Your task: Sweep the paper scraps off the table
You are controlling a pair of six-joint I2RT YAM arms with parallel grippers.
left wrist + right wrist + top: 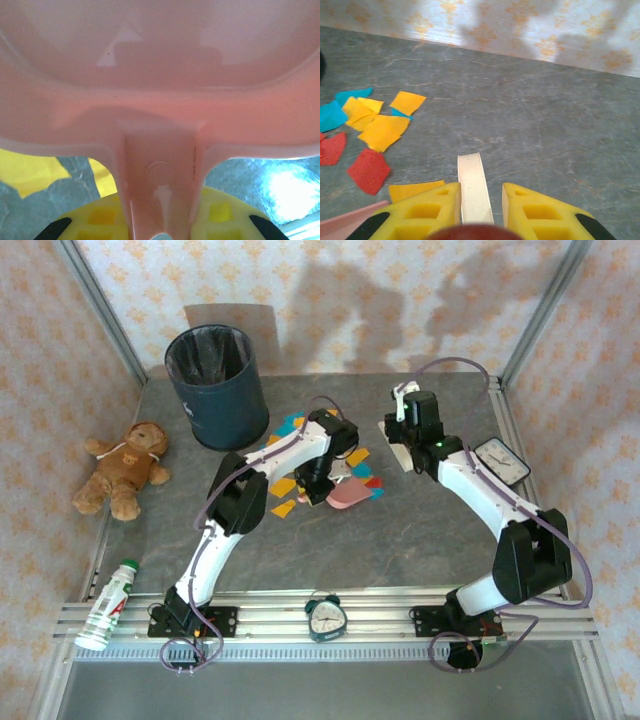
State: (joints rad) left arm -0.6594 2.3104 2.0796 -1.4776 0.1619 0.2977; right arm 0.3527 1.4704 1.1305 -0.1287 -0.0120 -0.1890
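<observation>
The red and teal scraps lie outside the empty dustpan's edge, so next I steady the dustpan with my left gripper while my right gripper sweeps them in.
Paper scraps in yellow, red and teal lie on the table around its middle, beside and behind a pink dustpan. My left gripper is shut on the dustpan's handle; the pan spreads out in front of the wrist camera, with yellow scraps under its rim. My right gripper is shut on a white flat tool handle, well above the table to the right of the scraps. Yellow, red and teal scraps lie left of the right gripper.
A dark blue bin stands at the back left. A teddy bear lies on the table's left side, and a bottle lies on the rail at the front left. A small green alarm clock stands on the front rail, and a white clock lies at the right edge.
</observation>
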